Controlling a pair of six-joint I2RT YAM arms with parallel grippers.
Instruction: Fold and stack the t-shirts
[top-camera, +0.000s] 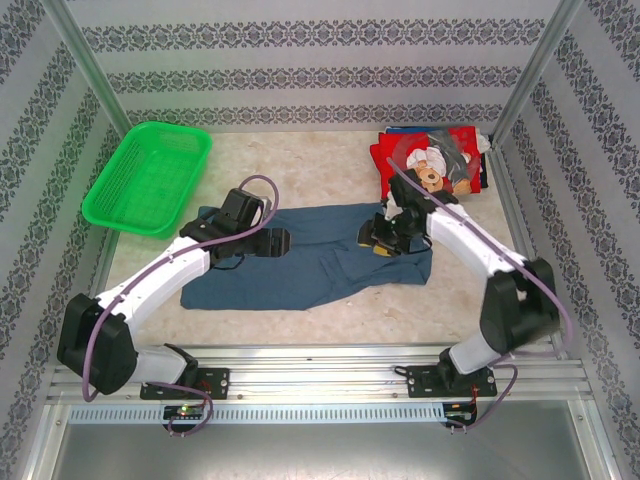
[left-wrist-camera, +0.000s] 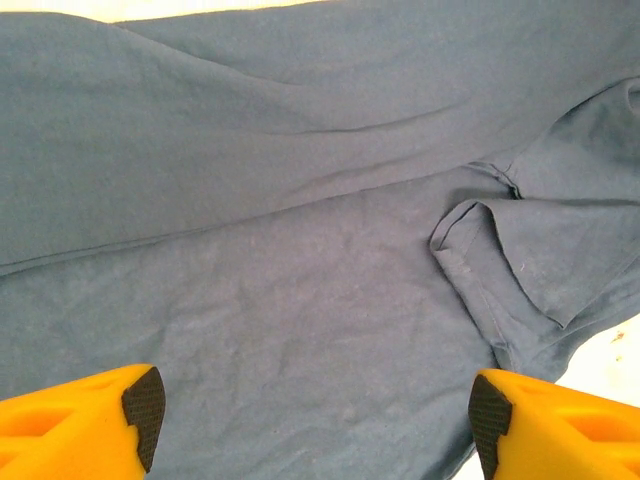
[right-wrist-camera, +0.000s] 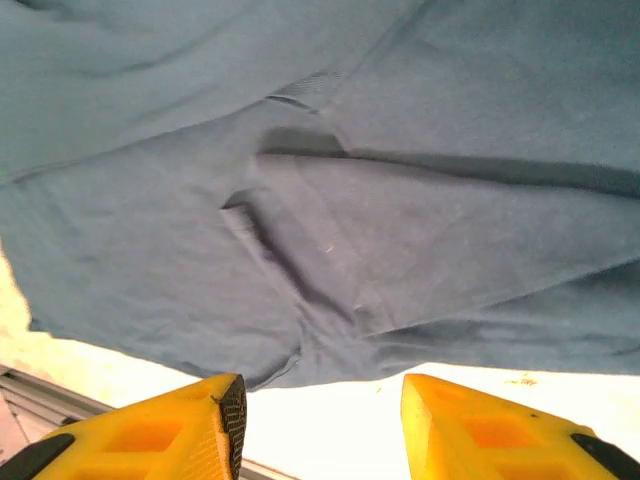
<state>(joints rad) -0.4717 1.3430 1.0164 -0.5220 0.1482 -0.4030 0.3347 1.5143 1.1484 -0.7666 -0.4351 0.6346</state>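
Observation:
My right gripper should keep going in, because the slate-blue sleeve's cuff (right-wrist-camera: 325, 250) is on top with the cuff's corner toward my open fingers. It should go on until it closes on that corner (right-wrist-camera: 366, 328).
A slate-blue t-shirt (top-camera: 310, 262) lies spread and partly folded across the middle of the table. My left gripper (top-camera: 278, 242) hovers over its left-centre, open; in the left wrist view the cloth (left-wrist-camera: 300, 250) lies under the wide-apart left gripper (left-wrist-camera: 318, 420), with a sleeve (left-wrist-camera: 530, 260) at the right. My right gripper (top-camera: 375, 240) is over the shirt's right part. In the right wrist view the right gripper (right-wrist-camera: 320, 420) stands open with bare table between the fingers, and the shirt's hem (right-wrist-camera: 330, 300) lies just ahead. A folded red teddy-bear t-shirt (top-camera: 440, 160) rests at the back right.
A green mesh basket (top-camera: 150, 178) sits at the back left. Patterned walls and metal posts (top-camera: 85, 60) enclose the table. The metal rail (top-camera: 320, 370) with the arm bases runs along the near edge.

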